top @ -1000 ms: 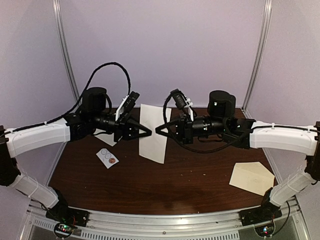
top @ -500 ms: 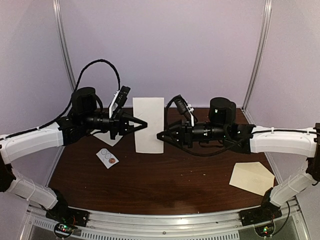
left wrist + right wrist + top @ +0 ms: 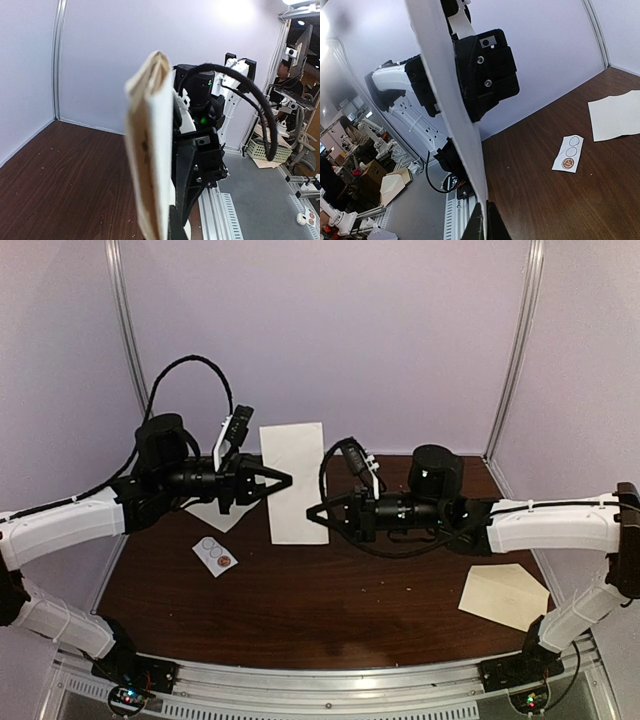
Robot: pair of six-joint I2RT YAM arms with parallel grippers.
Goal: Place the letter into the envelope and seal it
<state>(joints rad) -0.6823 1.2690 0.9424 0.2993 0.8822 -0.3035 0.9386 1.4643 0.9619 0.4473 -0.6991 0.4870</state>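
Both of my grippers are on the letter (image 3: 298, 515), and the envelope (image 3: 504, 596) is by the table's corner. My left gripper should hold the letter while my right gripper moves the envelope nearer.
The letter (image 3: 296, 483), a folded white sheet, hangs upright in the air above the back of the table. My left gripper (image 3: 286, 479) is shut on its left side and my right gripper (image 3: 310, 510) is shut on its lower right edge. The left wrist view shows the letter (image 3: 150, 150) edge-on in my left gripper (image 3: 173, 226), with the right arm behind it. The right wrist view shows the letter (image 3: 451, 95) edge-on, pinched in my right gripper (image 3: 485, 222). The cream envelope (image 3: 505, 595) lies flat at the table's front right, flap open, apart from both grippers.
A small white card with round stickers (image 3: 215, 555) lies at the left of the table; it also shows in the right wrist view (image 3: 568, 153). Another white sheet (image 3: 222, 516) lies behind it under the left arm. Purple walls close the back and sides.
The letter has turned from tilted to upright and shifted a little left and up. Both arms moved left with it, the right arm reaching further in.
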